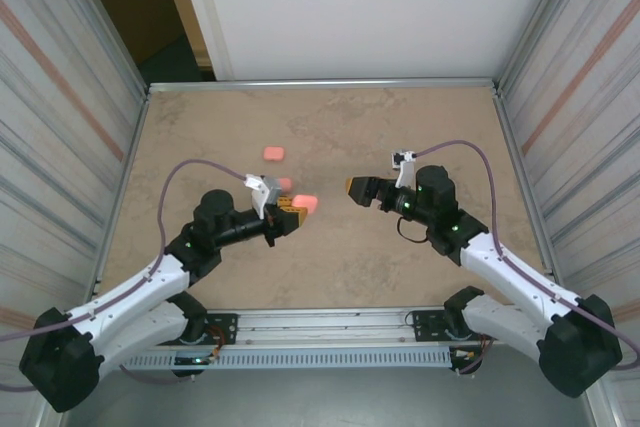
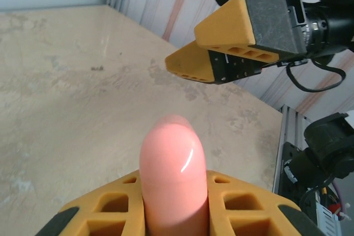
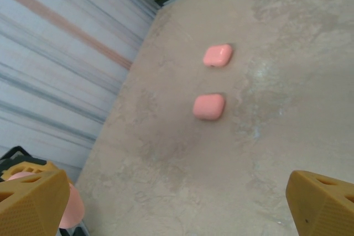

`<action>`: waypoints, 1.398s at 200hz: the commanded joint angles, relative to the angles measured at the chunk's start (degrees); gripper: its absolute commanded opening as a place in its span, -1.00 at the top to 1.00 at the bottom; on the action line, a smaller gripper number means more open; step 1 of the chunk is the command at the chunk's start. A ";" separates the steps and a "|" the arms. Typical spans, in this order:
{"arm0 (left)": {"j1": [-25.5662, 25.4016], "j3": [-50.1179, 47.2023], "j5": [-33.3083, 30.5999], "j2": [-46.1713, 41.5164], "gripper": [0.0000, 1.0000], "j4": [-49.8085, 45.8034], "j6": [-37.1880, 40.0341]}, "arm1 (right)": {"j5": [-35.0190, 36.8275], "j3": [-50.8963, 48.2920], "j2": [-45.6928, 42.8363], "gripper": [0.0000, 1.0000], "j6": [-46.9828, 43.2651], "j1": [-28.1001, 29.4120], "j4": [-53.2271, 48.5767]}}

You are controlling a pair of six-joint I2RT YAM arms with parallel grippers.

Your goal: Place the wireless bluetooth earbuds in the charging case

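The charging case (image 1: 307, 203) is closed and clear of my right gripper, so my left gripper should keep lowering it to the open tabletop and let it go lying flat.
My left gripper (image 1: 293, 211) (image 2: 172, 192) is shut on a salmon-pink rounded charging case (image 1: 307, 204) (image 2: 171, 147), held well above the table at mid-left; the case looks closed and sticks out past the yellow fingers. My right gripper (image 1: 354, 190) (image 3: 177, 208) stands open and empty a short way to the right, its tips facing the case. In the left wrist view it (image 2: 182, 45) hangs at the upper right. The held case (image 3: 72, 211) peeks from behind my right gripper's left finger. The earbuds are out of view.
Two more pink cases lie on the tan table (image 1: 400, 267): one (image 1: 273, 153) (image 3: 218, 55) farther back, one (image 1: 286, 183) (image 3: 209, 106) just behind my left wrist. Corrugated walls close in the left and right sides; a metal rail (image 1: 330, 325) runs along the near edge.
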 commanded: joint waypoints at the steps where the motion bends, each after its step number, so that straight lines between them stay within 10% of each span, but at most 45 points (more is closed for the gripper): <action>1: 0.12 -0.16 -3.85 -0.69 1.00 -4.40 -5.35 | 1.80 -0.05 0.59 -0.98 1.79 -0.38 -1.08; 149: 0.91 -4.77 -13.27 8.47 1.00 -11.87 -18.39 | 3.78 1.68 6.18 -0.98 0.43 -0.57 -4.71; 279: 7.94 -2.86 -6.65 23.76 1.00 -3.32 -19.16 | 4.95 1.41 6.10 -0.98 -1.11 -0.66 -6.62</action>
